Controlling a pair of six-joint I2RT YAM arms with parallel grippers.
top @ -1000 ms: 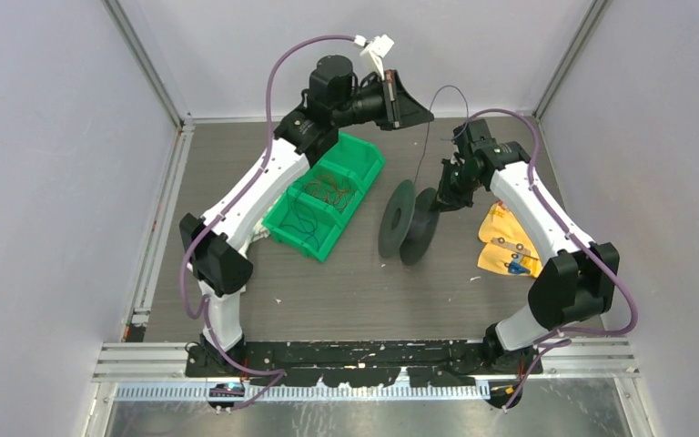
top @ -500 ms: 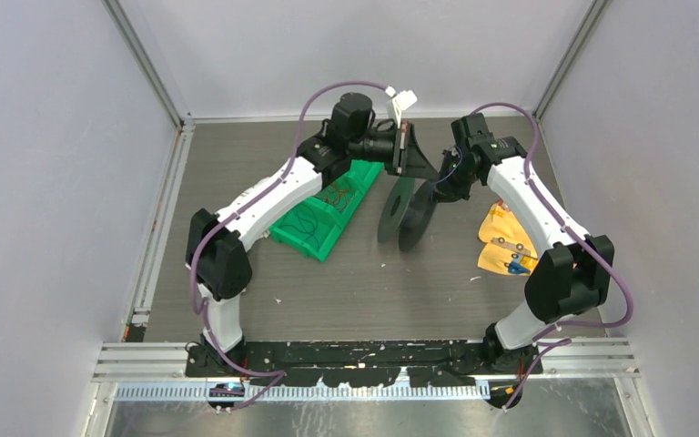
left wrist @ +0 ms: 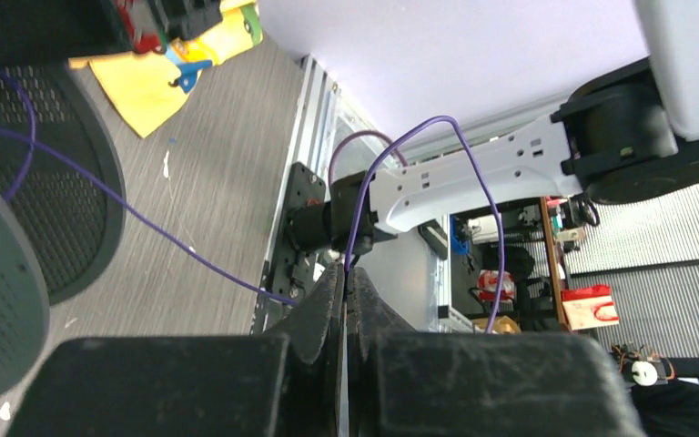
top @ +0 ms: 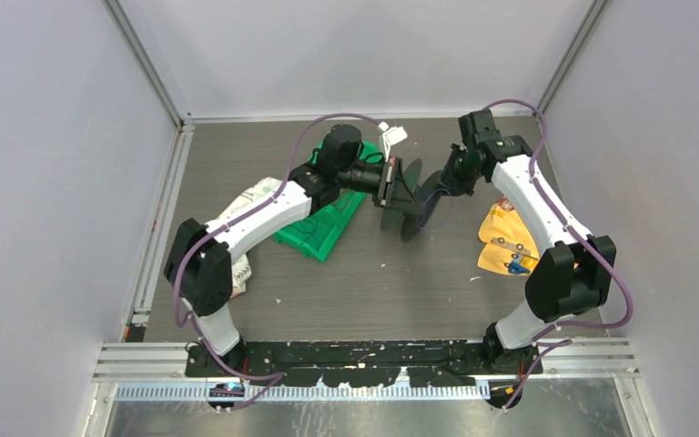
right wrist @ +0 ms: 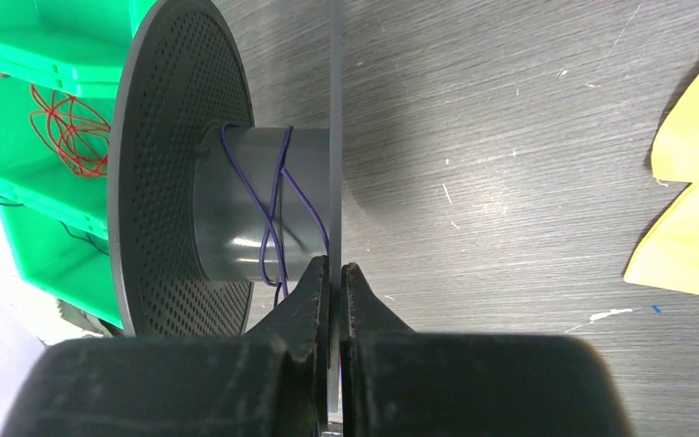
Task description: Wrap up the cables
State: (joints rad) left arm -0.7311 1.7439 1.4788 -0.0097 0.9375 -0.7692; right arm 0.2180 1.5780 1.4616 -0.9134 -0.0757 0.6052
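The purple cable runs out through the gap (left wrist: pixel 29 150) between the edges, so the left gripper should now go past the front edge rims (top: pixel 408 239) and let go there.
A thin purple cable (left wrist: pixel 109 193) runs from the black two-flanged spool (top: pixel 416 218) to my left gripper (left wrist: pixel 346 273), which is shut on it; a loop of the same cable (left wrist: pixel 473 164) arcs above the fingertips. A few turns of the cable (right wrist: pixel 273 205) lie round the spool's grey hub (right wrist: pixel 237 246). My right gripper (right wrist: pixel 335 266) is shut on the thin edge of the spool's near flange (right wrist: pixel 335 109). From above, the left gripper (top: pixel 400 185) sits just left of the spool and the right gripper (top: pixel 439 185) just right of it.
A green bin (top: pixel 323 223) with loose red wires (right wrist: pixel 68 127) lies left of the spool, partly under my left arm. Yellow bags (top: pixel 505 241) lie to the right, and a white bag (top: pixel 248 196) sits beside the left arm. Walls close in three sides.
My left arm has swung down from high at the back to the spool's left side, carrying the cable. The right gripper kept its hold and shifted slightly back with the spool.
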